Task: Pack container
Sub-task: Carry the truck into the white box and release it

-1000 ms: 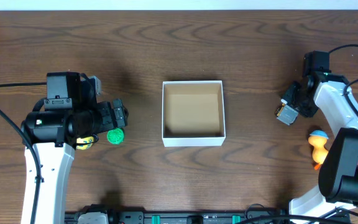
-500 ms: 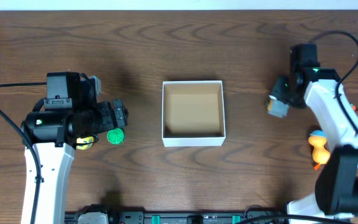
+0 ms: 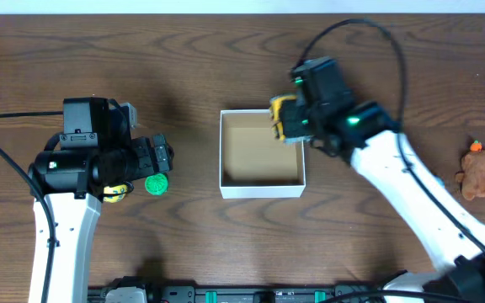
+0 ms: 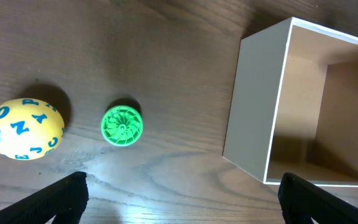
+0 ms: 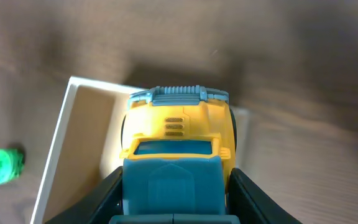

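The toy truck [image 3: 279, 118] is hanging above the container's side next to the container's clear bottom [image 3: 269, 155], so the robot's right gripper should go on lowering it inward until it gets to that bottom.
The container [image 3: 261, 192], a shallow white-walled box with a brown inside, sits mid-table. My right gripper [image 3: 291, 120] hangs over its far right corner, shut on a yellow and blue toy truck [image 3: 278, 114]. In the right wrist view the truck [image 5: 178, 127] sits between the black fingers [image 5: 246, 194], above the container's wall [image 5: 55, 149]. My left gripper [image 3: 162, 156] stands open left of the container with nothing between its fingers [image 4: 64, 198]. In the left wrist view the container's white wall [image 4: 253, 106] is at the right.
A green ridged wheel [image 3: 156, 183] [image 4: 122, 126] and a yellow ball with blue letters [image 4: 25, 129] lie by the left gripper. A brown soft toy [image 3: 481, 177] lies at the far right edge. The green wheel [image 5: 2, 167] also shows in the right wrist view.
My right arm has swung left from the table's right side, carrying the truck to the container's far right corner. The left arm has not moved.
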Available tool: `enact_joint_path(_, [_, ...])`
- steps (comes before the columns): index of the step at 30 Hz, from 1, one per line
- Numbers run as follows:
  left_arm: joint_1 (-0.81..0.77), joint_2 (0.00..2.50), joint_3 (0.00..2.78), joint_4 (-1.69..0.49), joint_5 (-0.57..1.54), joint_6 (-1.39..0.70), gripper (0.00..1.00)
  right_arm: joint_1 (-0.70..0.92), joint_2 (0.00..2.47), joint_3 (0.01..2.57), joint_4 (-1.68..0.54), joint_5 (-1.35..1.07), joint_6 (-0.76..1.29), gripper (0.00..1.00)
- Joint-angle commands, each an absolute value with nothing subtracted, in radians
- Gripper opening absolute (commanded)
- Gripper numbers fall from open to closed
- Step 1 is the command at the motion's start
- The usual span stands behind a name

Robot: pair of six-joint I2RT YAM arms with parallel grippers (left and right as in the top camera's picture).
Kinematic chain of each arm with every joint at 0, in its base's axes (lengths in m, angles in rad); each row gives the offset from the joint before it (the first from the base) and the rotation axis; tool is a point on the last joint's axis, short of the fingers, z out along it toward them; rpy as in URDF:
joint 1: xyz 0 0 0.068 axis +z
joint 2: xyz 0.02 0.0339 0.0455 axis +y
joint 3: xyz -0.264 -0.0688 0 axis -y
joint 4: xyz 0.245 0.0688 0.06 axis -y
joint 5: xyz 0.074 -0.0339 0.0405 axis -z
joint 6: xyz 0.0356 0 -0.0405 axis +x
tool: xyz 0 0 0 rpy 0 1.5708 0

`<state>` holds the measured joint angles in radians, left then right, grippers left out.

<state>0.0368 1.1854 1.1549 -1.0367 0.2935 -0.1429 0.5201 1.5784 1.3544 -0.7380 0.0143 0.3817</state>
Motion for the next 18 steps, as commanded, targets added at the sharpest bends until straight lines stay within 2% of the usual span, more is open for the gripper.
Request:
enact_joint_path(1, [0.039, 1.182, 1.174, -1.039, 0.306, -0.152, 0.98, 0.562, 1.642, 1.359, -0.732, 0.018, 0.436, 0.01])
enact_joint_path(11, [0.039, 1.182, 1.174, -1.040, 0.306, -0.152, 0.98, 0.563, 1.795, 1.359, -0.717, 0.022, 0.538, 0.01])
enact_joint_path(16, [0.039, 1.182, 1.174, -1.044, 0.306, -0.152, 0.98, 0.564, 1.856, 1.359, -0.703, 0.022, 0.538, 0.10])
enact_joint_path(18, [0.039, 1.182, 1.174, -1.046, 0.306, -0.152, 0.98, 0.563, 1.869, 1.359, -0.698, 0.027, 0.539, 0.08])
